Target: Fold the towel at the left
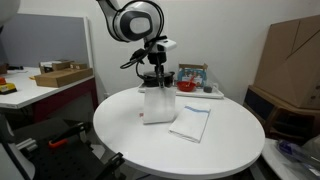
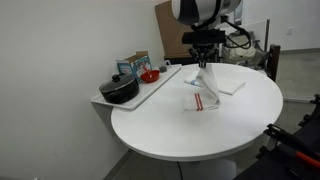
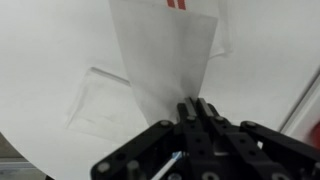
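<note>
My gripper is holding the towel, which hangs nearly upright (image 2: 209,85) above its flat striped part, so it should stop lifting and lower the held edge over the red stripe (image 2: 198,102).
The towel (image 1: 157,104) is white with two thin red stripes and hangs from my gripper (image 1: 154,80) above the round white table (image 1: 130,130), its lower edge resting on the tabletop. It shows in both exterior views, and the red stripes lie near the table end (image 2: 200,97). In the wrist view the towel (image 3: 165,55) stretches away from my shut fingers (image 3: 197,105), which pinch its near edge.
A second white towel with a bluish edge (image 1: 191,123) lies flat on the table beside the held one (image 2: 229,82). A tray (image 2: 150,90) at the table's edge holds a black pot (image 2: 119,90), a red bowl (image 2: 149,75) and a box. Cardboard boxes (image 1: 293,60) stand nearby.
</note>
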Controlling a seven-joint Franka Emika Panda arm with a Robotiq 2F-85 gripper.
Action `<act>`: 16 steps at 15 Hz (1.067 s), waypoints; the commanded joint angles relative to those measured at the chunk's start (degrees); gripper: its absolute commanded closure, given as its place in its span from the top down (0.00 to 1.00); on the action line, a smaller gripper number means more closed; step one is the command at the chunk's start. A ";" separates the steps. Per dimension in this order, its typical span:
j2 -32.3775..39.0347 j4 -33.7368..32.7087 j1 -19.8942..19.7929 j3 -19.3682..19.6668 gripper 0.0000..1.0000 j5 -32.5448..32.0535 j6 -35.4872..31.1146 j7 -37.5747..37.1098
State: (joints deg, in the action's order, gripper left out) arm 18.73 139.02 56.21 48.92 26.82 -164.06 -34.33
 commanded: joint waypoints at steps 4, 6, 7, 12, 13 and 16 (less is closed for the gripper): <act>0.50 -10.34 9.24 7.98 0.08 -9.82 16.87 -8.81; -1.15 -12.26 1.85 0.51 0.08 -17.08 19.05 -14.16; -0.43 -13.32 -0.77 -2.10 0.08 -18.97 20.19 -16.06; 2.28 -17.64 -17.05 -16.89 0.08 -25.58 25.48 -21.33; 2.83 -18.49 -20.51 -20.04 0.08 -26.80 26.58 -21.81; 4.44 -20.57 -29.50 -28.91 0.08 -31.35 28.82 -23.20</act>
State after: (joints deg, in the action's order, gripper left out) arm 21.00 122.14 33.98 27.32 -0.27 -138.74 -54.90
